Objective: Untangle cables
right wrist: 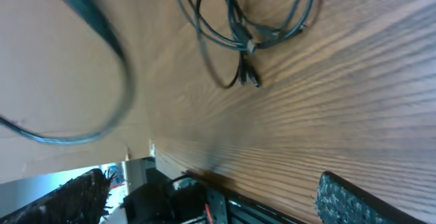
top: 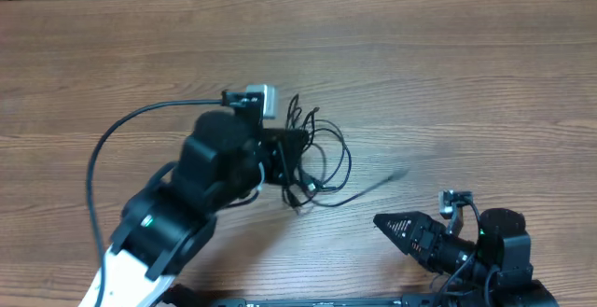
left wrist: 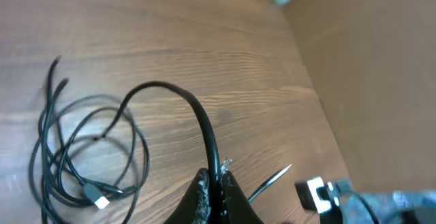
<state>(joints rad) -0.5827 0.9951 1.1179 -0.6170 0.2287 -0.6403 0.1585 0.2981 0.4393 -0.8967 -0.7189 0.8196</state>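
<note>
I should bring my open right gripper in to the coil [top: 315, 187] and grip cable there, because the cable in my left gripper still runs into the tangled loops [left wrist: 103, 136].
The cables [top: 322, 158] lie in a tangle of thin black loops on the wooden table, just right of my left gripper [top: 287, 169]. One loose end [top: 390, 174] trails out to the right. In the left wrist view my left gripper [left wrist: 219, 191] is shut on one black cable [left wrist: 197, 112] that arcs up and away. The rest of the coil [left wrist: 82, 149], with a white-tipped plug [left wrist: 101, 200], lies to its left. My right gripper [top: 387, 221] is open and empty near the front edge. Its wrist view [right wrist: 218, 207] shows the tangle [right wrist: 245, 26] far ahead.
The left arm's thick black cable [top: 93, 162] arcs over the table at the left. The wooden table [top: 466, 83] extends all round the tangle. The table's front edge and the arm mounts [right wrist: 197, 197] lie close under my right gripper.
</note>
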